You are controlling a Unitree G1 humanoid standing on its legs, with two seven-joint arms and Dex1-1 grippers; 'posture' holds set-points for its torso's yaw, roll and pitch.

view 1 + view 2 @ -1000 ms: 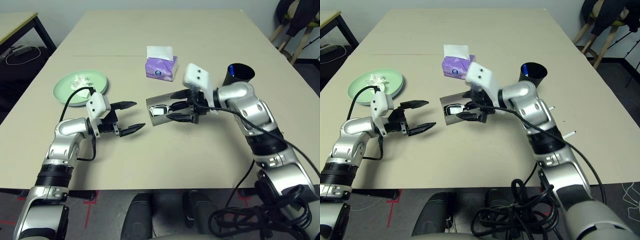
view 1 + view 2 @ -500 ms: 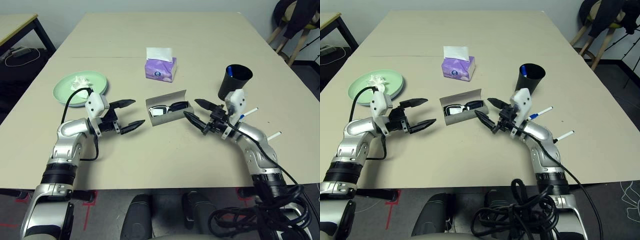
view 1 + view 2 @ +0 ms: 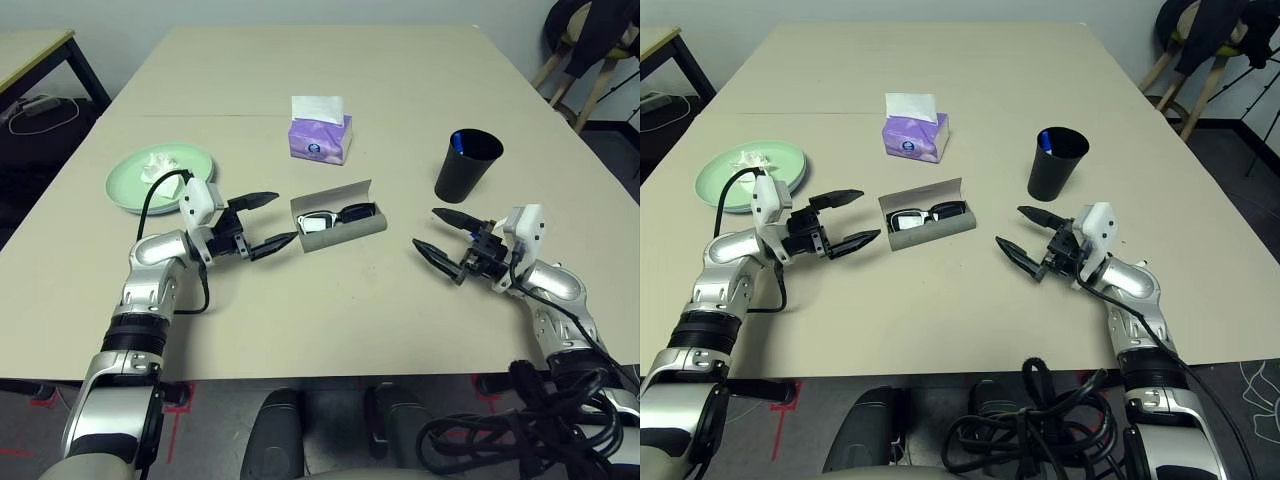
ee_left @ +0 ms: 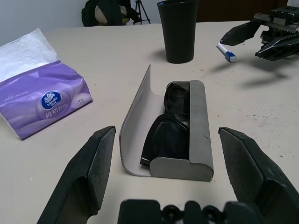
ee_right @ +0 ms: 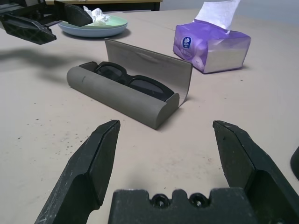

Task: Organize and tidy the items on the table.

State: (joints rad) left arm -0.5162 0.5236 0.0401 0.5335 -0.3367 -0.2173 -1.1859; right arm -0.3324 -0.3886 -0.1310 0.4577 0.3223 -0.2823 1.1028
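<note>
The grey glasses case's lid is standing open behind the sunglasses, so next my left gripper closes its fingers, goes behind the lid and folds it shut.
A grey glasses case lies open at the table's middle with black sunglasses inside it. My left gripper is open just left of the case, apart from it. My right gripper is open to the case's right, below the black cup. A white blue-capped pen lies by the right gripper. The purple tissue box stands behind the case. At the left, a pale green plate rests on a pale blue one and holds crumpled white tissue.
The beige table has bare room in front of the case and across its far half. A smaller black-legged desk stands at the far left. A wooden chair stands off the far right corner.
My right arm has drawn back from the case toward the right front of the table. My left gripper has moved right, closer to the case. The case has not moved.
</note>
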